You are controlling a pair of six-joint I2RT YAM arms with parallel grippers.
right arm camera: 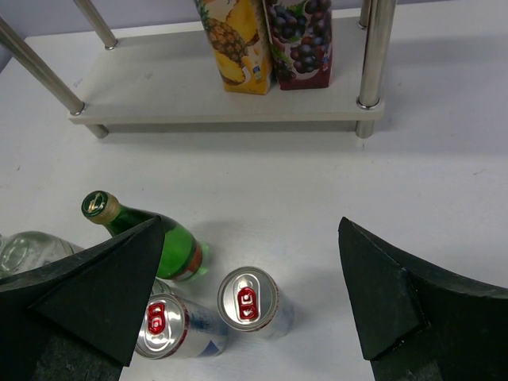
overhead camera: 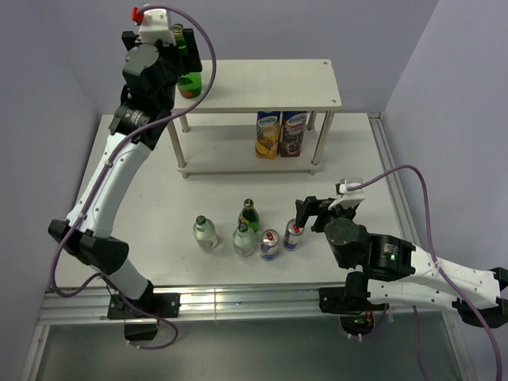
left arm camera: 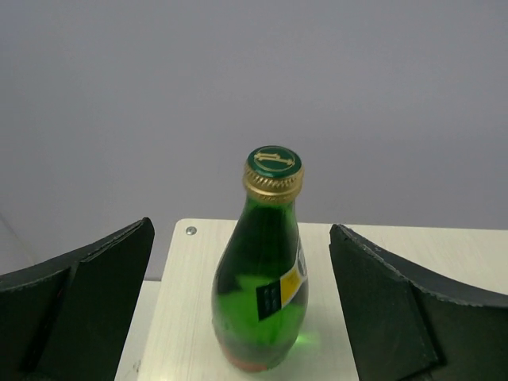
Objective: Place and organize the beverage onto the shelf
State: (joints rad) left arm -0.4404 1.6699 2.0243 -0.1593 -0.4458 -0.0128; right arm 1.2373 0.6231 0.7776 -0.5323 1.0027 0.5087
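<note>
I should keep my left gripper going to the other green bottle (overhead camera: 249, 213) and close it there, as the green bottle upright on the top board (overhead camera: 190, 84) is clear of both fingers.
One green glass bottle (overhead camera: 190, 81) stands upright on the left end of the shelf's top board (overhead camera: 270, 83). In the left wrist view the bottle (left arm camera: 262, 302) stands on the board (left arm camera: 178, 317) between my left gripper's fingers with a gap on each side. My left gripper (overhead camera: 184, 57) (left arm camera: 240, 228) is open. On the table stand the other green bottle (overhead camera: 250, 216), two clear bottles (overhead camera: 205, 232) (overhead camera: 244, 239) and two cans (overhead camera: 270, 244) (overhead camera: 294, 236). My right gripper (overhead camera: 312, 212) (right arm camera: 251, 222) is open over the right can (right arm camera: 248, 298); the other can (right arm camera: 163, 325) is beside it.
Two juice cartons (overhead camera: 268, 133) (overhead camera: 294, 131) stand on the shelf's lower board (right arm camera: 198, 87), right of centre. A metal shelf post (right arm camera: 373, 55) stands beside them. A raised rail runs along the table's right edge (overhead camera: 393, 182).
</note>
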